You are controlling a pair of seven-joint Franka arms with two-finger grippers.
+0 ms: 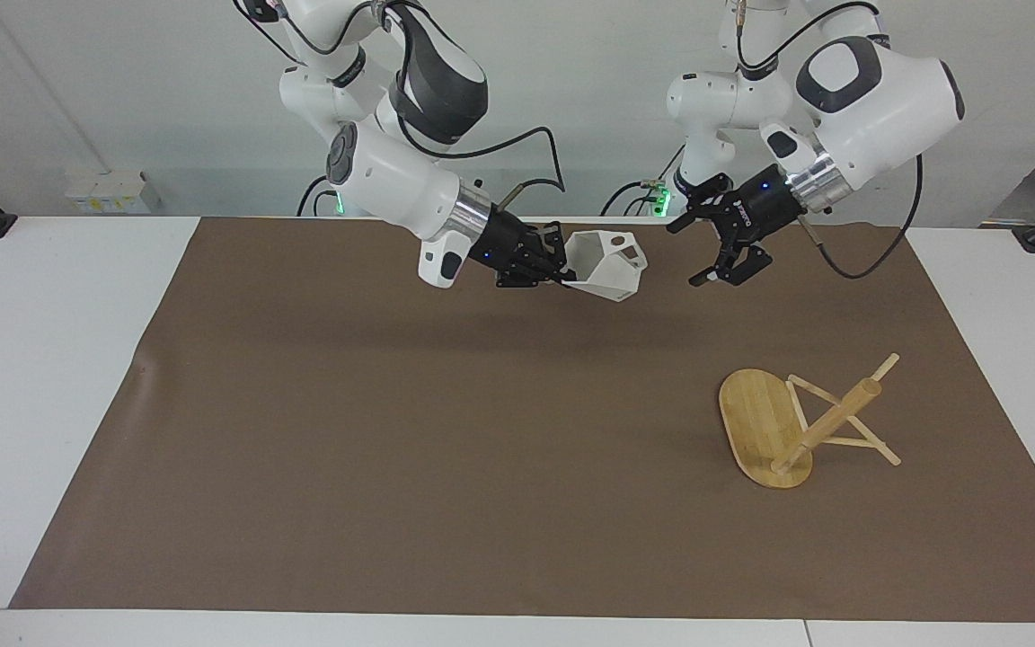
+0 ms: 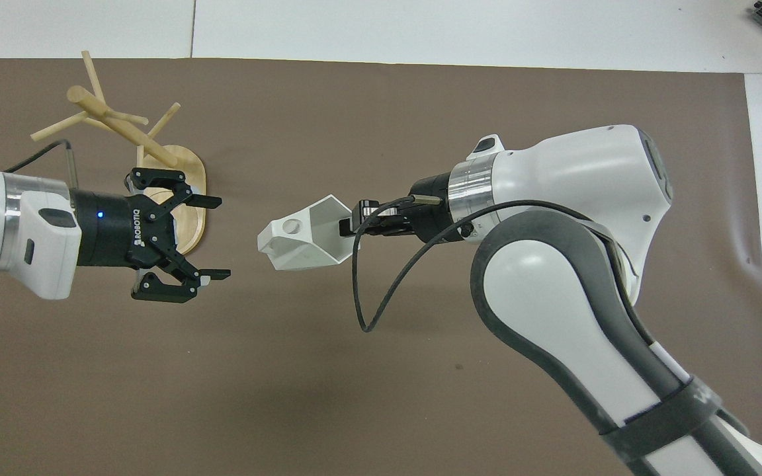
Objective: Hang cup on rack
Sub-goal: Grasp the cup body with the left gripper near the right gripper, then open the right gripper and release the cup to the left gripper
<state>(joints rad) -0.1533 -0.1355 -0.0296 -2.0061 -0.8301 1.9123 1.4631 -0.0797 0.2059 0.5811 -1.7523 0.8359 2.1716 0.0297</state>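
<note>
My gripper will leave the bamboo rack (image 2: 120, 127) standing when it hangs the cup on the rack's peg, because the oval base (image 2: 189, 226) lies flat under the post.
The white faceted cup (image 1: 609, 265) hangs in the air over the middle of the mat, tilted, with its handle toward the left gripper; it also shows in the overhead view (image 2: 301, 235). My right gripper (image 1: 561, 270) (image 2: 349, 227) is shut on the cup's rim. My left gripper (image 1: 695, 253) (image 2: 221, 237) is open and empty, level with the cup, a short gap from its handle. The bamboo rack (image 1: 827, 424) (image 2: 123, 129) stands upright on the mat toward the left arm's end, its oval base (image 1: 756, 418) flat on the mat.
A brown mat (image 1: 392, 449) covers most of the white table (image 1: 50, 359). In the overhead view the left gripper covers part of the rack's base (image 2: 189, 175).
</note>
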